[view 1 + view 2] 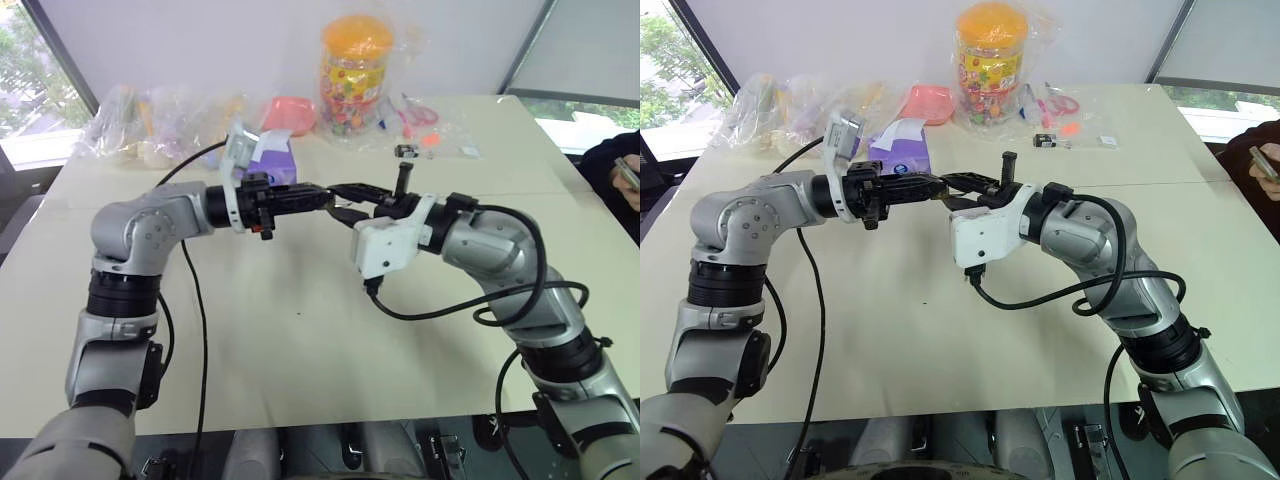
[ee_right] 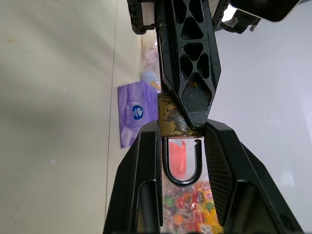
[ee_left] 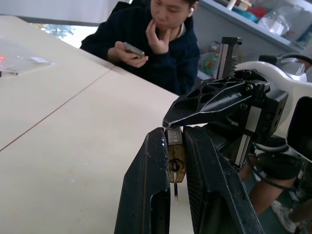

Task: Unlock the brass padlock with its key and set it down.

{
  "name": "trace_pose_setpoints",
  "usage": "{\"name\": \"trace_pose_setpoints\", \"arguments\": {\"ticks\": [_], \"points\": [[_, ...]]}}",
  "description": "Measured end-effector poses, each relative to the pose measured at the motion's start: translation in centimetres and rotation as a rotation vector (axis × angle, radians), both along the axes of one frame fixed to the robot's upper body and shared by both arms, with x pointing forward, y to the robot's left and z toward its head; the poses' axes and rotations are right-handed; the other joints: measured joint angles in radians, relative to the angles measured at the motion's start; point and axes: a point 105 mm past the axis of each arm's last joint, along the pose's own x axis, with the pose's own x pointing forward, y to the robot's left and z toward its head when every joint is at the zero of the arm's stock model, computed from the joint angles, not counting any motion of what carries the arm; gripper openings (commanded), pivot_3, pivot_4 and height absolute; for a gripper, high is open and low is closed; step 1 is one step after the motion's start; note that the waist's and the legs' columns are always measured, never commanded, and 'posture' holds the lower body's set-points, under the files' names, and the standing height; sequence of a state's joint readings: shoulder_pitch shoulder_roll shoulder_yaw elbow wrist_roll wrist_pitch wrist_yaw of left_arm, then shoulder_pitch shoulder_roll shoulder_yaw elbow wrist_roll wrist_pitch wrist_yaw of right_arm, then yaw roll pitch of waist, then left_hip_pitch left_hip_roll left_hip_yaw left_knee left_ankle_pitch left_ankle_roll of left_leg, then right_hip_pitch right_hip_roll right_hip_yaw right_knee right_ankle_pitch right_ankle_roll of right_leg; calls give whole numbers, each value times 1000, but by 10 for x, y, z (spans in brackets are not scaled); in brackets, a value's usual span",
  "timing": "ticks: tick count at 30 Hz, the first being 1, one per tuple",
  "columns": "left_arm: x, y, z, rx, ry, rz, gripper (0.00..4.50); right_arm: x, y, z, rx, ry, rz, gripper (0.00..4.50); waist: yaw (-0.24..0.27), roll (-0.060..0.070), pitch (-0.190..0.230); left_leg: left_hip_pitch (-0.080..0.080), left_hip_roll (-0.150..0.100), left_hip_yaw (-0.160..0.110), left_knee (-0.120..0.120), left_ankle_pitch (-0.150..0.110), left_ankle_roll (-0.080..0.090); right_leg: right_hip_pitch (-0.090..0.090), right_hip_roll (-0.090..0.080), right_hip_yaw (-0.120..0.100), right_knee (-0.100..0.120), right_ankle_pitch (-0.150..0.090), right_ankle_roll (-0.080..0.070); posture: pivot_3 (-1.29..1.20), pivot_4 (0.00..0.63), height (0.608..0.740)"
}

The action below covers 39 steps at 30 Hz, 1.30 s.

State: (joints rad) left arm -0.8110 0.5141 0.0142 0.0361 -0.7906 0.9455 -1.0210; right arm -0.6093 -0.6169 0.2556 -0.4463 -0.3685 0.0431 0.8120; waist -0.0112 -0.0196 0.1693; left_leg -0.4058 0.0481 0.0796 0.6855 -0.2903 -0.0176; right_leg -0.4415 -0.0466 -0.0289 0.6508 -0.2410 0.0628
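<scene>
Next, I roll my right gripper over, close its fingers and push the shackle aside [image 2: 182, 182], because the silver shackle's loose end [image 2: 197, 142] is out but still points toward the brass body.
Both grippers meet in mid-air above the table [image 1: 300, 330]. In the left wrist view my left gripper [image 3: 173, 134] is shut on the brass padlock [image 3: 176, 153], its fingers pressed against the lock body's two sides. The thin key [image 3: 175, 187] sticks out of the keyhole toward the camera. In the right wrist view my right gripper [image 2: 183, 126] stands open, its fingers [image 2: 146, 165] flanking the silver shackle [image 2: 181, 180] with a narrow gap on each side. One finger of the left gripper [image 2: 190, 73] lies across the brass body [image 2: 168, 119]. From the head, the left gripper [image 1: 330, 195] and right gripper [image 1: 345, 195] overlap.
At the table's far edge stand a candy jar [image 1: 357, 75], a purple tissue pack [image 1: 272, 155], plastic bags [image 1: 150, 120] and a small black object with clear packets [image 1: 405, 152]. A person holding a phone [image 1: 620, 175] sits at the right side.
</scene>
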Motion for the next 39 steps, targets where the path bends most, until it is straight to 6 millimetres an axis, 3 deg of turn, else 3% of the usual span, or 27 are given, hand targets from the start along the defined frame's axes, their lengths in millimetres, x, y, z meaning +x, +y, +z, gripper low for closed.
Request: {"name": "trace_pose_setpoints", "arguments": {"ticks": [4, 5, 8, 13, 16, 20, 23, 27, 39], "points": [[-1, -1, -6, 28, 7, -10, 0, 3, -1, 5, 49, 40, -13, 4219, 0, 0, 0, 0, 0, 0, 0, 0, 0, 0, 0, 0, 0, 0, 0, 0, 150, 740], [-1, -1, -7, 31, 3, -14, 0, 5, -2, 8, 69, 73, -21, 4447, 0, 0, 0, 0, 0, 0, 0, 0, 0, 0, 0, 0, 0, 0, 0, 0, 150, 740], [-1, -1, -6, 35, -13, -22, 0, 10, -11, 9, 118, 225, -55, 4447, 2, 0, 0, 0, 0, 0, 0, 0, 0, 0, 0, 0, 0, 0, 0, 0, 150, 740], [4, 9, -8, 52, -23, 3, 0, 6, -43, 9, 333, 687, -103, 4447, 3, 0, 0, 0, 0, 0, 0, 0, 0, 0, 0, 0, 0, 0, 0, 0, 150, 740], [5, 10, -6, 51, -33, -5, 0, 0, -50, 13, 467, 891, -84, 3597, 1, 0, 0, 0, 0, 0, 0, 0, 0, 0, 0, 0, 0, 0, 0, 0, 150, 740], [5, 9, 0, 50, -60, -11, 0, -6, -47, 15, 636, 1105, -39, 1620, -1, 0, 0, 0, 0, 0, 0, 0, 0, 0, 0, 0, 0, 0, 0, 0, 150, 740], [6, 8, -1, 50, -58, -13, 0, -7, -35, 31, 739, 1198, 34, 78, -3, 0, 0, 0, 1, 0, 0, 0, 0, -1, 0, 0, 1, 0, 0, 0, 150, 740], [5, 7, -1, 50, -57, -19, 0, -9, -27, 45, 799, 1247, 66, 25, 3, 0, 0, -1, 0, 0, 0, 0, 1, -1, -1, 0, 0, 0, 0, 0, 150, 740], [1, 2, 6, 45, -72, -47, 0, -8, -14, 17, 758, 1353, -21, 25, -2, 0, 0, -1, 0, -1, -1, -1, 1, -1, -1, 0, 0, 0, 0, 0, 150, 740]]}}
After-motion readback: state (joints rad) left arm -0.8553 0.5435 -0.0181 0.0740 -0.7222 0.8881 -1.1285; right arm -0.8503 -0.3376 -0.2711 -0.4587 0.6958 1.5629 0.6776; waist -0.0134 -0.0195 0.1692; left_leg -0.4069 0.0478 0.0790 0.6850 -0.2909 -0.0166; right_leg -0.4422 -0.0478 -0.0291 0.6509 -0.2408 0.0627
